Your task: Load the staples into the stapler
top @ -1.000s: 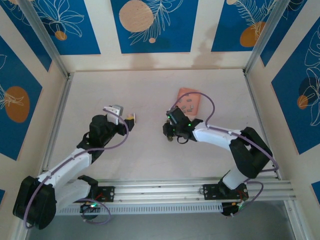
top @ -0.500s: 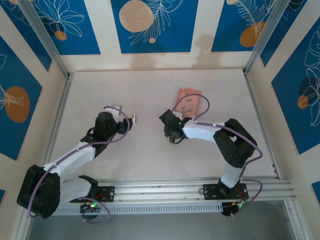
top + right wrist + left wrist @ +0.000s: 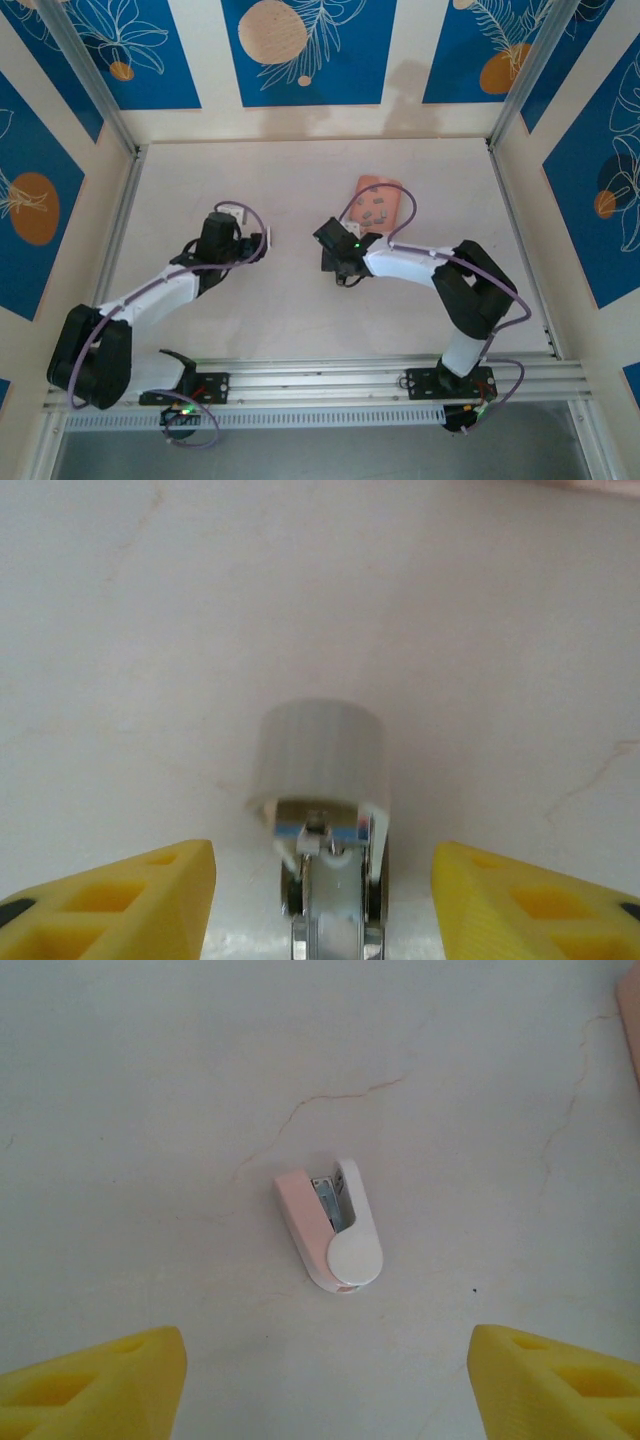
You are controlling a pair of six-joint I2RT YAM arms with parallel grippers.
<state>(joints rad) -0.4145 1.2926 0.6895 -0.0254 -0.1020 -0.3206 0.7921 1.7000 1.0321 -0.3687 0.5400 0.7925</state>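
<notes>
I should lift the stapler with my left gripper and pass it across, because the pink-and-white stapler [image 3: 330, 1232] lies under my left gripper, far from my right gripper.
A small pink-and-white stapler [image 3: 330, 1225] lies on the pale table with its lid swung apart and the metal channel showing. My left gripper [image 3: 327, 1360] is open and hangs short of the stapler, with nothing between its yellow fingers [image 3: 110, 1380]. In the right wrist view another object [image 3: 322, 765] sits very close, white cap ahead and metal part toward the camera. It lies between the wide-apart fingers [image 3: 130, 895] of my open right gripper [image 3: 322, 865], which do not touch it. The staples [image 3: 378, 208], tiny grey strips, lie in the salmon-pink tray [image 3: 368, 185]. From above, the left gripper [image 3: 262, 238] and right gripper [image 3: 335, 266] face each other.
The pink tray's corner [image 3: 630, 1000] shows at the left wrist view's upper right. Hairline cracks [image 3: 330, 1100] mark the table. Metal rails [image 3: 120, 240] and blue patterned walls close in the table on the left, right and far sides.
The right arm has folded in and its gripper has stayed over about the same spot. The left wrist has stretched forward and turned, with its fingers staying near the same spot.
</notes>
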